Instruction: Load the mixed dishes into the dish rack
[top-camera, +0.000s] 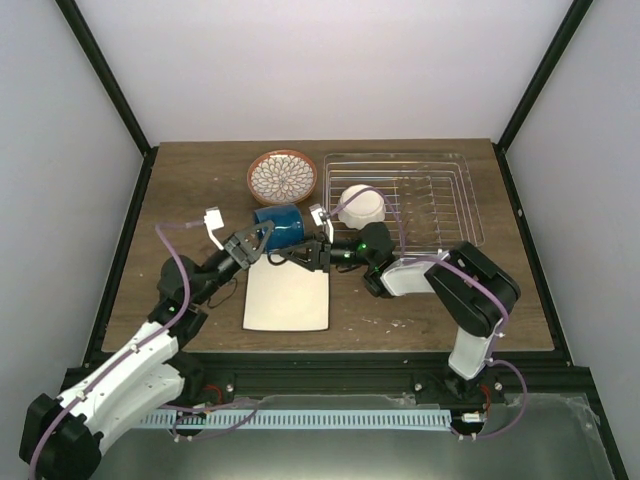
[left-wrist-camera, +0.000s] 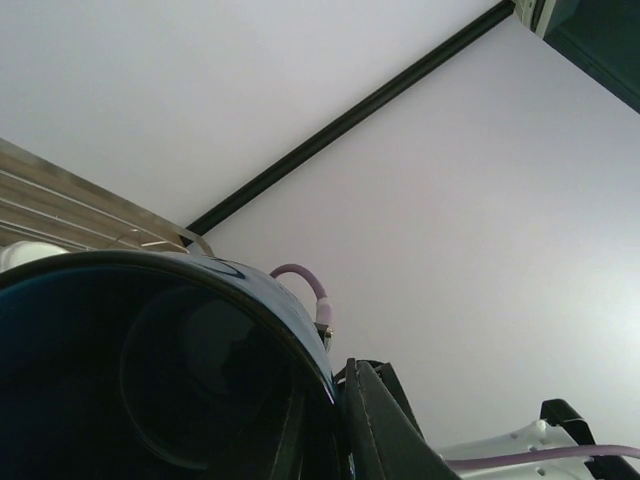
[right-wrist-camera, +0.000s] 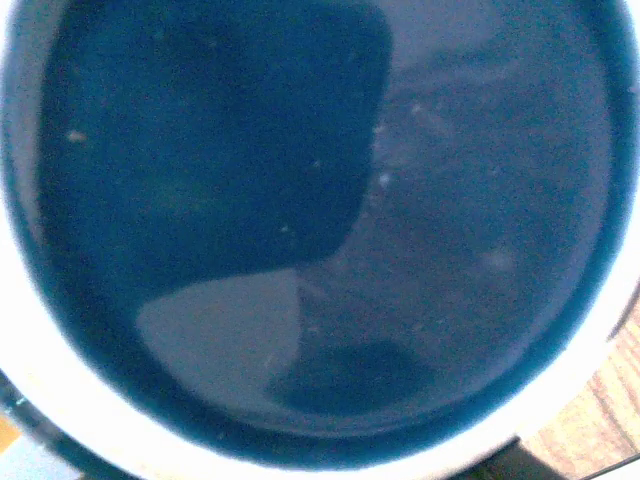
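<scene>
My left gripper is on the mug's rim (top-camera: 258, 215), and the dish rack (top-camera: 425, 205) is on my right gripper's side. Next, my left gripper opens, comes off the mug's rim and leaves the mug to my right gripper.
The dark blue mug (top-camera: 278, 222) lies on its side between my two grippers, just behind the flat cream plate (top-camera: 287, 297). My left gripper (top-camera: 252, 243) is shut on the mug's rim. In the left wrist view the mug's dark inside (left-wrist-camera: 150, 370) fills the lower left, with one finger (left-wrist-camera: 385, 425) pressed on the outside of its wall. My right gripper (top-camera: 298, 250) is at the mug's base. That base (right-wrist-camera: 320, 230) fills the right wrist view, so the fingers are hidden. The small white bowl (top-camera: 362, 205) sits in the dish rack (top-camera: 450, 165). The patterned round plate (top-camera: 282, 176) lies left of the rack.
The rack takes up the back right of the wooden table (top-camera: 180, 190). Its bars (left-wrist-camera: 60, 200) show behind the mug in the left wrist view. Black frame posts (top-camera: 110, 80) and pale walls enclose the table.
</scene>
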